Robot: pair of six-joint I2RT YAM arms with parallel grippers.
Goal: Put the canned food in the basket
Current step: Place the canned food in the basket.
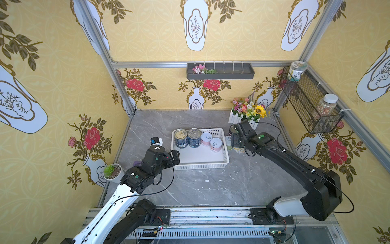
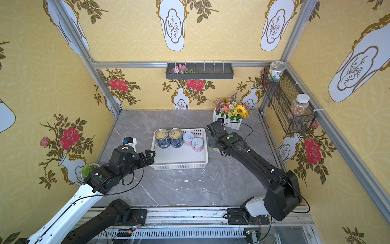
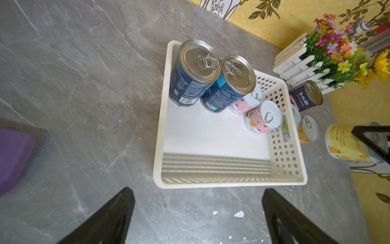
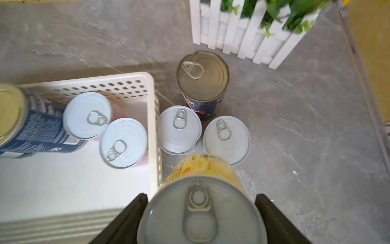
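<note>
My right gripper is bringing the yellow can over, and as the basket's bottom [image 1: 201, 155] is clear in front of the dark-blue cans, I should carry on and release it standing there.
The white perforated basket [image 1: 200, 166] [image 3: 230, 182] holds two dark-blue cans [image 1: 181, 138] [image 1: 194, 137] and two pink cans [image 1: 206, 139] [image 1: 215, 144] along its far side. Just outside its right wall stand a dark can [image 4: 202, 84] and two white-lidded cans [image 4: 179, 128] [image 4: 226, 139]. My right gripper [image 4: 201, 195] [image 1: 235, 143] is shut on a yellow-labelled can [image 4: 200, 221] [image 3: 348, 143] beside that wall, fingers on both sides of it. Off the basket's near left corner, my left gripper [image 3: 198, 194] [image 1: 175, 157] is open and empty.
A white picket-fence flower box [image 1: 242, 118] stands behind the loose cans. A small potted plant [image 1: 113, 171], a purple object [image 3: 12, 158] and a white-and-blue item [image 1: 156, 141] sit at the left. A black wire basket [image 1: 310, 105] with jars hangs on the right wall.
</note>
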